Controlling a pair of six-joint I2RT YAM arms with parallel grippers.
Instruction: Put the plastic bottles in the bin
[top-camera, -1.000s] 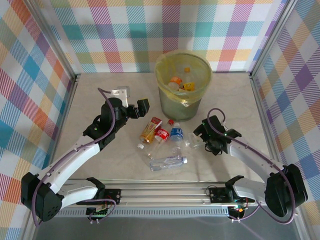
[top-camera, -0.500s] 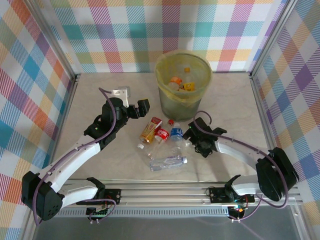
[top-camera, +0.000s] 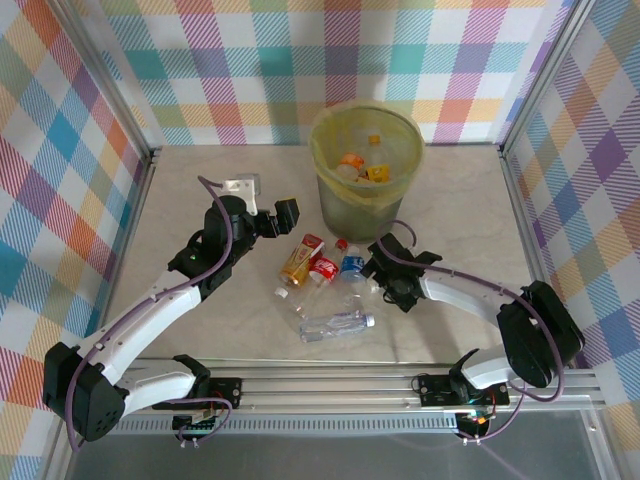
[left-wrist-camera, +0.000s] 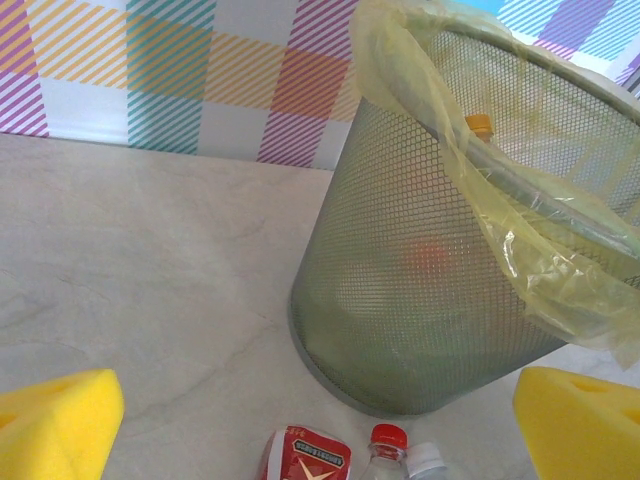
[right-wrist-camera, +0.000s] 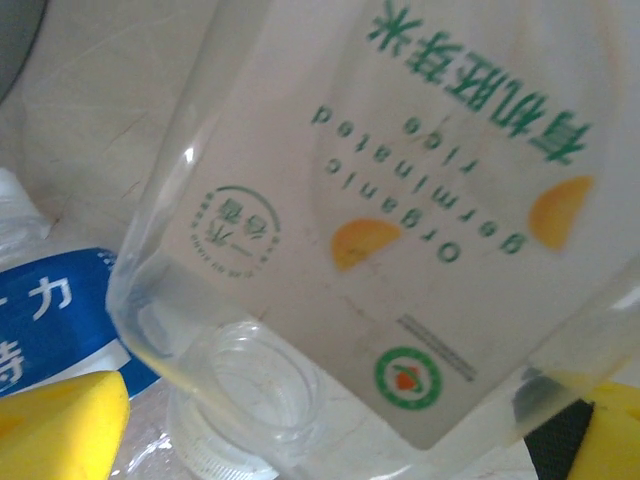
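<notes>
The clear bottle with green print (right-wrist-camera: 330, 300) is tilted between my right gripper's fingers next to the blue-labelled bottle. Next, I pull the tilted bottle off the pile and grip it square (right-wrist-camera: 470, 150).
The bin (top-camera: 365, 178), grey-green mesh lined with a yellow bag, holds several plastic bottles. More bottles lie in front of it: an orange one with a red label (top-camera: 300, 260), a red-labelled one (top-camera: 322, 270), a blue-labelled one (top-camera: 352, 267) and a clear one on its side (top-camera: 335, 324). My left gripper (top-camera: 265, 202) hovers open to the left of the bin (left-wrist-camera: 430, 300), above a red label (left-wrist-camera: 305, 460) and a red cap (left-wrist-camera: 388, 437). Open too, my right gripper (top-camera: 384, 272) is low at the pile's right edge. A clear bottle with green print (right-wrist-camera: 400, 230) lies between its yellow pads (right-wrist-camera: 60, 425).
Plaid walls and metal frame posts close in the table on three sides. The rail (top-camera: 330, 385) with both arm bases runs along the near edge. Bare tabletop (top-camera: 200, 190) lies left of the bin and also to its right.
My right arm has swung left and forward, bringing its open gripper up against the bottles. The left arm and the bottles have not moved.
</notes>
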